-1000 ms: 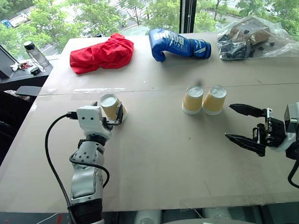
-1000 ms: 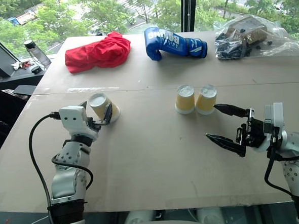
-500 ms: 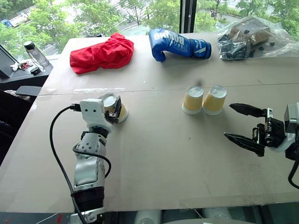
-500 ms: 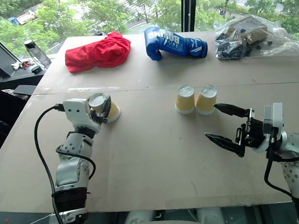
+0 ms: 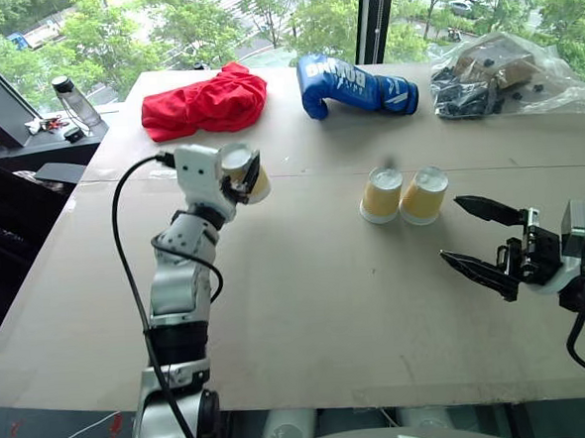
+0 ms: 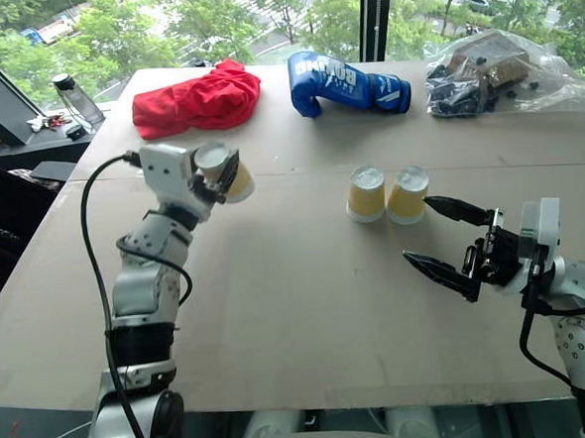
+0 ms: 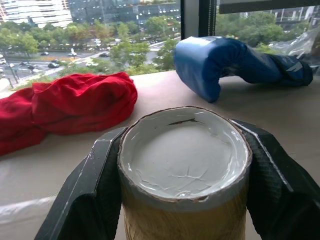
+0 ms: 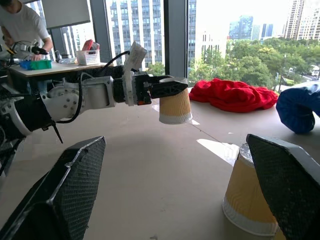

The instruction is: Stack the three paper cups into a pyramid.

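The held cup's rim faces down and the standing cups touch. My left gripper keeps moving until the held cup rests across the standing cups' bases.
My left gripper is shut on one paper cup, tan-sided with a white rim. It holds the cup upside down in the air above the table's left half. In the left wrist view the cup's white base sits between the two black fingers. The other two paper cups stand upside down side by side, touching, at the table's middle right. My right gripper is open just right of them and near the front, with nothing between its fingers.
Along the far edge of the table lie a red cloth, a blue boxing glove and a clear plastic bag of dark parts. A bottle stands off the table at far left. A person stands at a desk in the background.
The left gripper has shut on the cup and lifted it off the table, up and toward the far right. The right gripper has stayed put.
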